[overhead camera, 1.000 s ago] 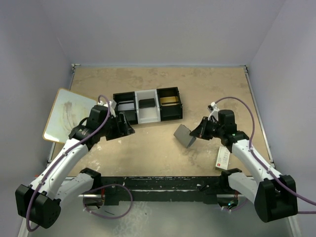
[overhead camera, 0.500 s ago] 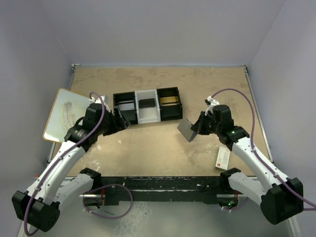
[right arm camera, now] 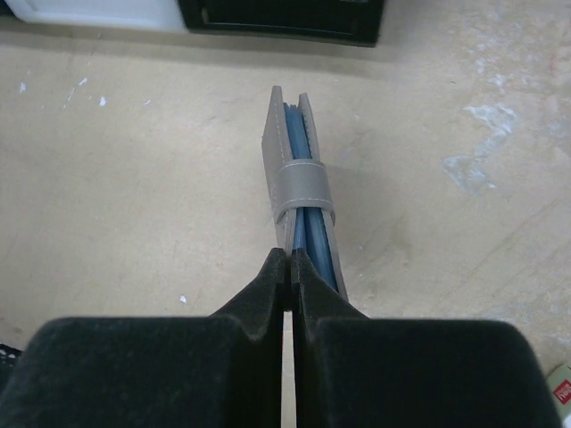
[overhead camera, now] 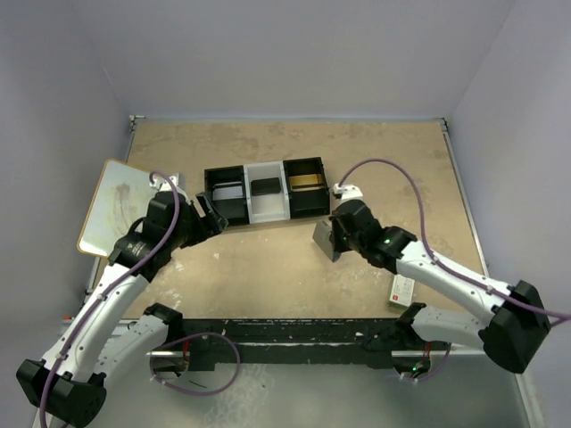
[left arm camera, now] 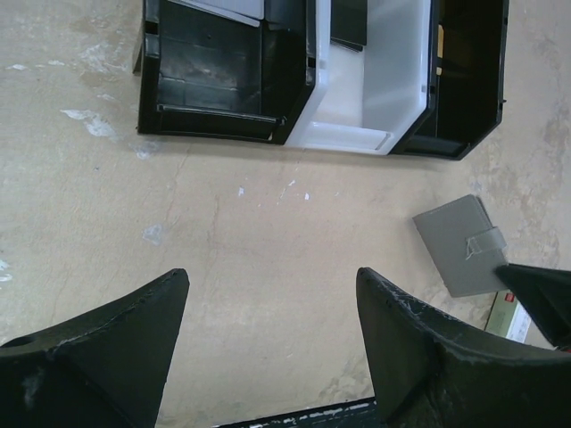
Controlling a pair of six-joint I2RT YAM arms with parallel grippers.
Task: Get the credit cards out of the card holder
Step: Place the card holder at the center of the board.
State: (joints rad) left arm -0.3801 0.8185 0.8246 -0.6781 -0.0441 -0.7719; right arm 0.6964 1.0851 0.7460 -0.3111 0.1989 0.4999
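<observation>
The robot's right gripper is holding the card holder's strapped edge (right arm camera: 303, 189), so the robot should put the card holder down flat and hold the folded edge (left arm camera: 434, 256) while the left gripper takes the strap.
The card holder (right arm camera: 299, 192) is a grey folding wallet seen edge-on in the right wrist view, with a grey strap round it and blue showing between its two panels. No credit cards can be told apart from that blue inside. My right gripper (right arm camera: 291, 259) is shut on the near edge of its left panel. From above, the card holder (overhead camera: 323, 239) stands tilted just in front of the tray's right end, with the right gripper (overhead camera: 335, 235) beside it. My left gripper (overhead camera: 214, 219) hangs open and empty near the tray's left front; the card holder (left arm camera: 459, 245) lies to its right.
A black-and-white three-compartment tray (overhead camera: 268, 212) sits mid-table with flat card-like pieces in its compartments. A white-and-red small box (overhead camera: 401, 287) lies near the front right. A white board (overhead camera: 120, 205) leans off the table's left edge.
The right arm has swung left and carried the card holder toward the tray's right front corner. The left gripper has drawn back a little to the left, still open.
</observation>
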